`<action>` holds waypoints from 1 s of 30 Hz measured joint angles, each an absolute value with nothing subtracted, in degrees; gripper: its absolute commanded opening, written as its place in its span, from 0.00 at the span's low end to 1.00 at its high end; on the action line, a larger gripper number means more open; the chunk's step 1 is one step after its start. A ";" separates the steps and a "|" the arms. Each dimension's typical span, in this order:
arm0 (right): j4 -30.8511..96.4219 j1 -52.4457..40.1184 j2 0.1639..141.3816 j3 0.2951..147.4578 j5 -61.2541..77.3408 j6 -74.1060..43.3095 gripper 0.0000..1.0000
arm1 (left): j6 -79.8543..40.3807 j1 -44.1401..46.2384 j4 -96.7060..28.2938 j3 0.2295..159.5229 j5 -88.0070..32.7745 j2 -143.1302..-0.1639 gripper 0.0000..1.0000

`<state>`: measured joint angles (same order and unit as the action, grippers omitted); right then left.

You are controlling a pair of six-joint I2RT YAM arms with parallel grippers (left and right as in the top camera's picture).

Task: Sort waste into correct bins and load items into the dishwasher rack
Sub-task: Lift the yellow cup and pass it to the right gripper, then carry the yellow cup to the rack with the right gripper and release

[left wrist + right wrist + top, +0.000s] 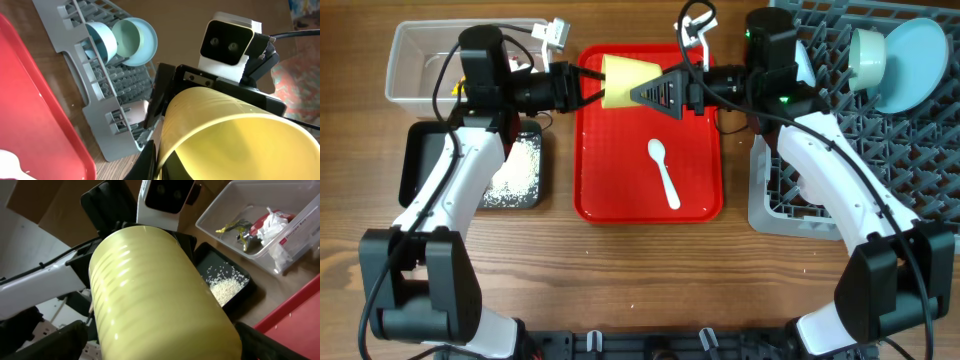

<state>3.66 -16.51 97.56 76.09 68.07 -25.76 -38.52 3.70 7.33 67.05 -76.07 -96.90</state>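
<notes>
My right gripper should take hold of the other end (650,74) of the cup before my left gripper opens, because my left gripper is holding the yellow cup's rim (609,82) far from the dishwasher rack.
A yellow cup (623,82) lies on its side in the air above the red tray (600,170), between both grippers. My left gripper (588,85) is shut on the cup's rim, with one black finger outside the wall in the left wrist view (160,160). My right gripper (658,95) is open around the cup's other end. In the right wrist view (157,345) its fingers sit on either side of the cup (155,295), with a small gap on the left. A white plastic spoon (664,172) lies on the tray.
The grey dishwasher rack (880,130) at the right holds a pale green bowl (868,55) and a light blue plate (920,60). A clear bin (420,60) with wrappers stands at the back left. A black tray (420,160) with rice is in front of it.
</notes>
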 measured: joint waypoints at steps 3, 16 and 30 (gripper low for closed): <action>1.28 -17.28 97.56 76.09 68.66 -26.52 0.60 | -38.92 5.32 7.25 67.05 -76.16 -96.90 0.04; -0.51 -17.87 97.54 75.99 68.97 -27.42 0.49 | -38.44 4.93 7.22 67.05 -74.85 -96.90 1.00; 15.44 -0.49 96.25 75.46 66.30 -22.37 0.43 | -27.16 -5.69 -14.96 67.57 -61.19 -96.84 1.00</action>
